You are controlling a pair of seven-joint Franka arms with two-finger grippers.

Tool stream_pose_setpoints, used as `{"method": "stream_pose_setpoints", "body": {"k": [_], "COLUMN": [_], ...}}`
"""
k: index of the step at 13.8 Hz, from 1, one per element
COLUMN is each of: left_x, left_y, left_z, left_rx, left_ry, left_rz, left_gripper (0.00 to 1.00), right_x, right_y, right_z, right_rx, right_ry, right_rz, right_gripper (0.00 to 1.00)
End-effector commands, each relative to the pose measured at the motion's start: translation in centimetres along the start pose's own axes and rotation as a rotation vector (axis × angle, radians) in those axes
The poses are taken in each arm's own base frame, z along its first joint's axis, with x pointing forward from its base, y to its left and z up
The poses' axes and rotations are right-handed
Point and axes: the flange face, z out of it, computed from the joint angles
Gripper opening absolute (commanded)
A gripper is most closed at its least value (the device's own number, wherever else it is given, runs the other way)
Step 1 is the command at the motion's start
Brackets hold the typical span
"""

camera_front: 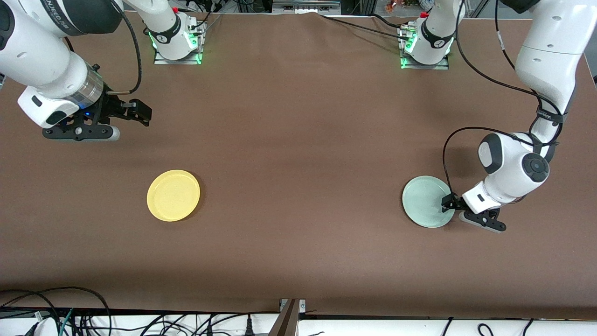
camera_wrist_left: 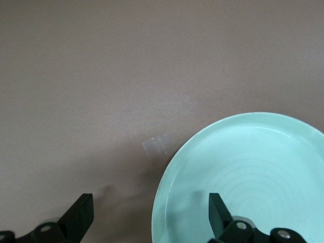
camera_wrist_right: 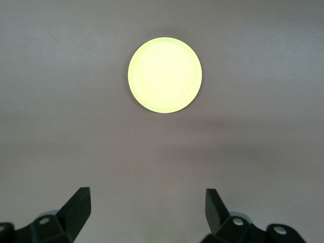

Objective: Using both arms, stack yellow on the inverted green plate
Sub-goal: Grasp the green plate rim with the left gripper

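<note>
The green plate (camera_front: 426, 201) is wide and shallow. It will fall over onto its hollow side (camera_wrist_left: 255, 179) when I turn it past upright and let go.
The pale green plate (camera_front: 425, 201) lies on the brown table toward the left arm's end. In the left wrist view it (camera_wrist_left: 263, 172) shows its hollow side up. My left gripper (camera_front: 448, 202) is low at the plate's edge and open (camera_wrist_left: 150, 203). One finger is over the plate's inside and the other over the table outside the rim. The yellow plate (camera_front: 173, 195) lies rim up toward the right arm's end and also shows in the right wrist view (camera_wrist_right: 164, 75). My right gripper (camera_front: 139, 112) is open and empty (camera_wrist_right: 148, 202), held high over the table above bare cloth.
A small clear patch of tape (camera_wrist_left: 155, 145) lies on the cloth beside the green plate. The arm bases (camera_front: 177, 42) (camera_front: 425, 46) stand along the table's edge farthest from the front camera. Cables (camera_front: 70, 317) hang below the nearest edge.
</note>
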Motion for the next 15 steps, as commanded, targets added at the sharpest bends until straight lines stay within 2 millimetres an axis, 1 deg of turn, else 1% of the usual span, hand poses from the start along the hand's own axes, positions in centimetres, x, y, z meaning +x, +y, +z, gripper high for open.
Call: {"method": "stream_pose_setpoints", "body": {"k": [1,2,3,4,5,6,7,10,11,12,13,14,15], "left_x": [-0.2,-0.2,-0.2,0.0,-0.1,-0.2,-0.3,-0.1,0.4,1.4,2.3,3.0,3.9], "left_y": [0.0,0.1,0.2,0.5,0.9,1.5,1.8,1.7,2.3,3.9,4.9,5.3,6.8], "left_z": [0.1,0.1,0.2,0.3,0.7,1.7,2.0,1.6,1.0,-0.2,-1.7,-3.3,-4.5], "left_rx": [-0.032,-0.033,-0.033,-0.032,-0.035,-0.046,-0.049,-0.044,-0.041,-0.024,-0.003,0.020,0.048], "left_ry": [0.030,0.031,0.029,0.028,0.021,0.012,0.008,0.012,0.017,0.020,0.007,-0.016,-0.031], "left_rz": [0.033,0.041,0.047,0.055,0.063,0.069,0.069,0.075,0.086,0.124,0.174,0.216,0.284], "left_gripper": [0.63,0.23,0.01,0.00,0.00,0.00,0.00,0.00,0.00,0.00,0.00,0.00,0.00], "right_x": [-0.5,-0.5,-0.5,-0.5,-0.5,-0.5,-0.4,-0.3,-0.3,-0.3,-0.3,-0.3,-0.3], "right_y": [-0.1,-0.1,-0.1,0.0,0.0,0.1,0.0,0.1,0.1,0.1,0.2,0.2,0.2], "right_z": [0.0,-0.1,-0.1,-0.1,-0.1,-0.1,0.0,-0.1,-0.1,-0.1,-0.1,-0.1,-0.1], "right_rx": [0.006,0.006,0.006,0.006,0.006,0.007,0.008,0.009,0.010,0.010,0.010,0.010,0.010], "right_ry": [0.006,0.007,0.006,0.006,0.006,0.007,0.007,0.013,0.014,0.014,0.014,0.016,0.016], "right_rz": [-0.005,-0.005,-0.005,-0.003,-0.003,-0.003,-0.003,0.000,0.000,-0.001,0.002,0.000,0.000], "right_gripper": [1.00,1.00,1.00,1.00,1.00,1.00,1.00,1.00,1.00,1.00,1.00,1.00,1.00]}}
